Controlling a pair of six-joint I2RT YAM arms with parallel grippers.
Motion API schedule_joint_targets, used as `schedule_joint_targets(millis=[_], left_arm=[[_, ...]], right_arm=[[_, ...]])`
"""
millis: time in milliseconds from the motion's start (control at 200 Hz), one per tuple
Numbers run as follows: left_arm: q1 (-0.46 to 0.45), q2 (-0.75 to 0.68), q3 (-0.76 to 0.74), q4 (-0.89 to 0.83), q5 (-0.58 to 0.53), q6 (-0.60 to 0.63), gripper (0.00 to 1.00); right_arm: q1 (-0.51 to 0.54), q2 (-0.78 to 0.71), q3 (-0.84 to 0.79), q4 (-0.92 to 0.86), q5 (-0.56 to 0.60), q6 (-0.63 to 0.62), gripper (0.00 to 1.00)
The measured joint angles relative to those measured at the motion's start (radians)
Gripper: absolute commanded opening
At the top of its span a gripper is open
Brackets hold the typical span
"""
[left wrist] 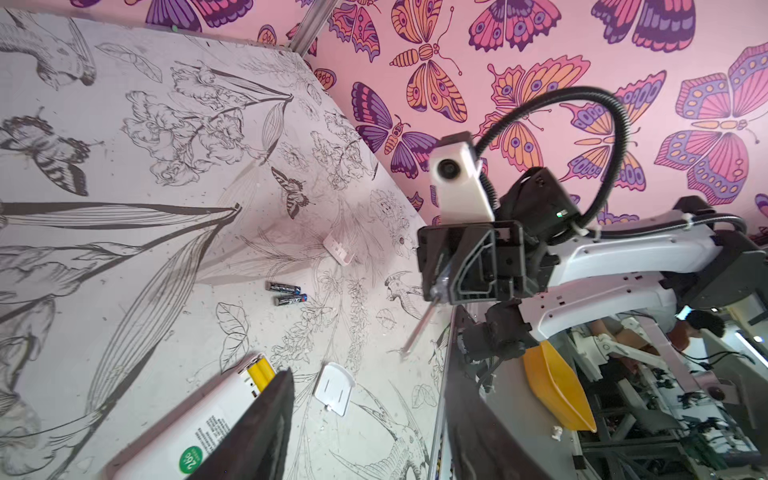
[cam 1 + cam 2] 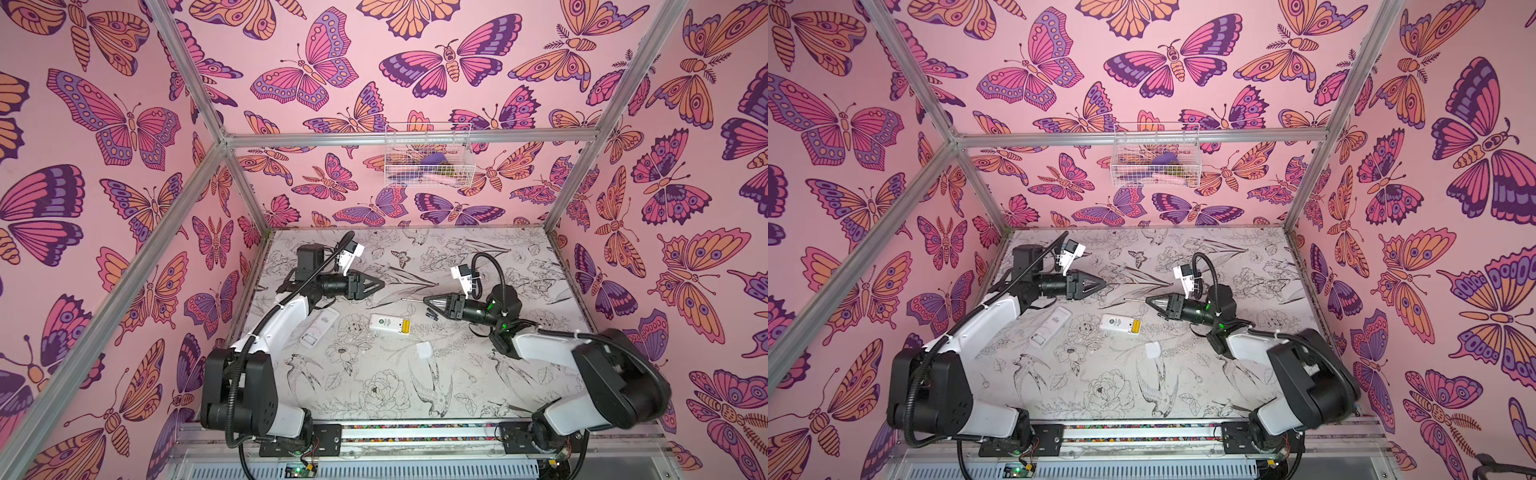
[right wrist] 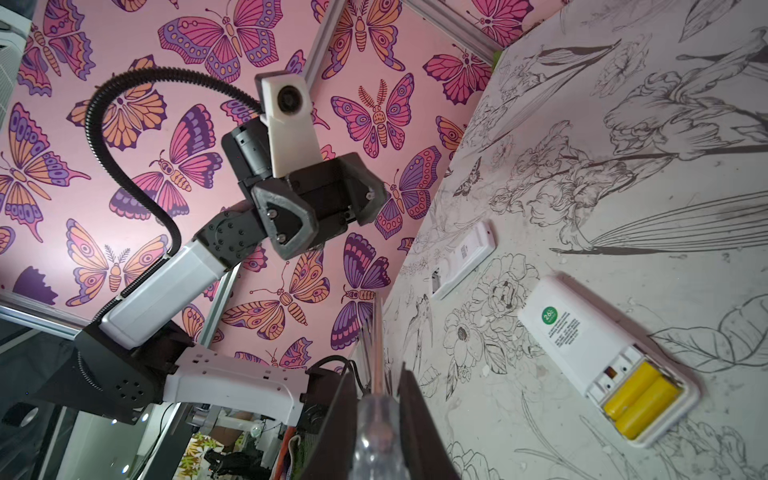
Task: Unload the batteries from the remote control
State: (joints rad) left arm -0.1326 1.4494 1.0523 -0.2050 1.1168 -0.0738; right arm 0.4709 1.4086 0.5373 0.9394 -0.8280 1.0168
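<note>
My left gripper should hold the remote's label end [image 2: 380, 321] before my right gripper tips the rod to the yellow batteries, with the rod level [image 2: 412, 300] behind the unheld remote.
A white remote control [image 2: 384, 323] [image 3: 582, 332] lies back-up at mid-table with its compartment uncovered. Two yellow batteries [image 2: 405, 327] [image 1: 262, 374] [image 3: 640, 399] sit side by side in it. Two black batteries [image 2: 432, 314] [image 1: 286, 293] lie loose on the table just right of it. My left gripper [image 2: 380, 284] [image 1: 370, 374] hangs open and empty above the table, behind and left of the remote. My right gripper [image 2: 430, 301] [image 3: 376, 374] is shut on the clear handle of a thin metal rod tool [image 2: 411, 299] [image 1: 419, 328], which points left, behind the remote.
A second white remote [image 2: 318, 328] [image 3: 463, 259] lies left of the first one, near my left forearm. One white cover plate [image 2: 424, 350] [image 1: 334, 388] lies in front of the remote and another [image 1: 338, 249] farther right. A wire basket [image 2: 428, 156] hangs on the back wall.
</note>
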Motion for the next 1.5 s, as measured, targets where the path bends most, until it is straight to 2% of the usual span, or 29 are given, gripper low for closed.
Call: schedule_joint_targets(millis=[145,271,396,551,736,887,1127,1503], left_arm=[[-0.006,0.005,0.120,-0.161,-0.035,0.213,0.68],[-0.020,0.015,0.219,-0.290,-0.087,0.418,0.69],[-0.048,0.037,0.290,-0.396,-0.169,0.646,0.83],[-0.081,0.085,0.286,-0.498,-0.282,0.959,0.87],[-0.126,0.165,0.182,-0.534,-0.441,1.218,0.87],[-0.166,0.228,0.147,-0.555,-0.500,1.326,0.86],[-0.168,0.350,0.157,-0.554,-0.542,1.394,0.84],[-0.171,0.483,0.234,-0.552,-0.582,1.423,0.83]], right_arm=[[-0.005,-0.178,0.037,-0.257,0.016,-0.129,0.00],[-0.015,-0.233,0.061,-0.393,0.028,-0.179,0.00],[-0.019,-0.232,0.072,-0.513,0.039,-0.215,0.00],[-0.019,-0.230,0.108,-0.681,0.049,-0.315,0.00],[-0.012,-0.230,0.218,-0.958,0.126,-0.525,0.00],[0.052,-0.198,0.297,-1.135,0.232,-0.697,0.00],[0.178,-0.084,0.346,-1.246,0.377,-0.892,0.00],[0.198,-0.019,0.351,-1.225,0.454,-1.069,0.00]])
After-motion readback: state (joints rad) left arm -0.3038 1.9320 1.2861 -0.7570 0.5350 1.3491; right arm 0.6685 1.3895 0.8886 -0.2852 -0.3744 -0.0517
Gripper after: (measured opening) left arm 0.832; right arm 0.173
